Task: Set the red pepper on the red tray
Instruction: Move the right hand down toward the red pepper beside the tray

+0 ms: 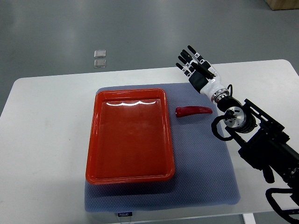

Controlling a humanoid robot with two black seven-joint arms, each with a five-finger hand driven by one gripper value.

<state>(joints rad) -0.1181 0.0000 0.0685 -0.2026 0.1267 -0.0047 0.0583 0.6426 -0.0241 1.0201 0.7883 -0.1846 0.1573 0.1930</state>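
Note:
The open fingers of my right gripper extend beyond the red pepper toward the table's far side (174, 74), so I should swing them back and lower them around the pepper's middle (194, 111).
A red pepper (193, 111) lies on the blue-grey mat (205, 163), just right of the red tray (93, 140). The tray is a shallow rectangular dish with nothing in it. My right hand (194, 65) hovers beyond the pepper, toward the table's far side, its black fingers spread and holding nothing. Its arm runs down to the lower right corner. The left arm does not show.
The mat covers the middle of a white table (42, 140). Two small clear squares (100, 58) lie on the grey floor beyond the table's far edge. A cardboard box corner (285, 3) shows at the top right.

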